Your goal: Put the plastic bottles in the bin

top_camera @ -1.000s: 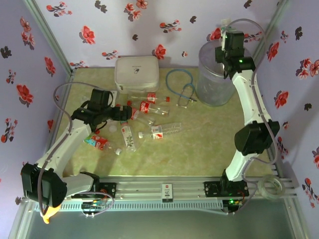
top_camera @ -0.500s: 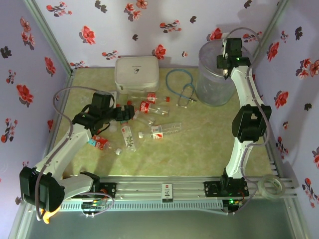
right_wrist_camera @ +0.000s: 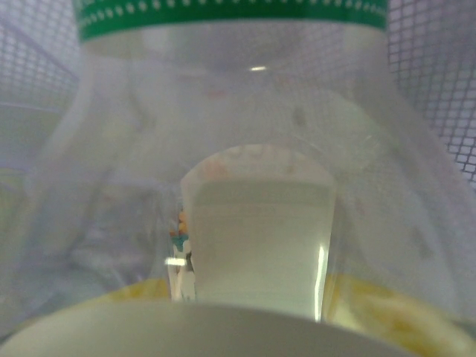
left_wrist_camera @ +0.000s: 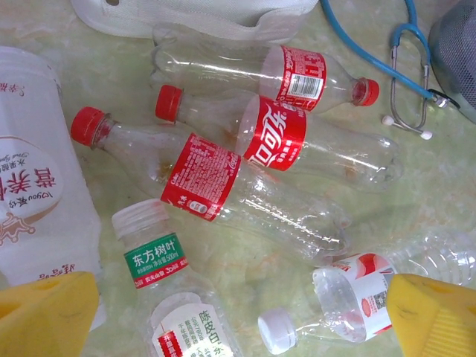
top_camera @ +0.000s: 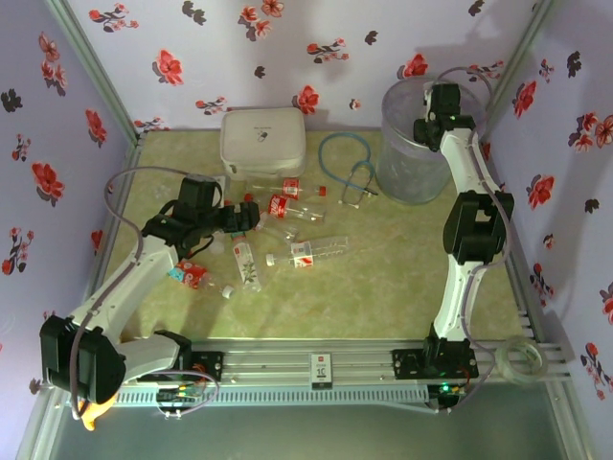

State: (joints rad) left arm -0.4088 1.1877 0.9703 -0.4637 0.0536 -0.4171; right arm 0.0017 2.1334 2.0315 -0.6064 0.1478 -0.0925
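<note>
The robot's left gripper should pick up the next bottle and pass it to the right gripper, because the bin (top_camera: pixel 414 165) stands too far away for the left gripper to reach.
Several plastic bottles (top_camera: pixel 283 203) lie in a heap on the green table left of centre. From the left wrist I see red-labelled ones (left_wrist_camera: pixel 216 182), a green-labelled one (left_wrist_camera: pixel 152 256) and a white-capped one (left_wrist_camera: pixel 349 301). My left gripper (top_camera: pixel 239 218) hovers open above the heap, and its yellow fingertips (left_wrist_camera: pixel 44 312) straddle the green-labelled and white-capped bottles without touching them. My right gripper (top_camera: pixel 433 107) reaches into the top of the bin (top_camera: pixel 402 168) at the back right. It is shut on a clear bottle with a green band (right_wrist_camera: pixel 245 111), with mesh-patterned bin wall behind it.
A white rectangular case (top_camera: pixel 263 139) stands at the back, just beyond the bottles. A blue stethoscope (top_camera: pixel 350 171) lies between the case and the bin. Flowered walls close in the table on three sides. More bottles (top_camera: pixel 189 275) lie by the left arm.
The right arm has stretched further over the bin, bringing its gripper and bottle lower into the opening. The left gripper has shifted slightly over the heap and stays open.
</note>
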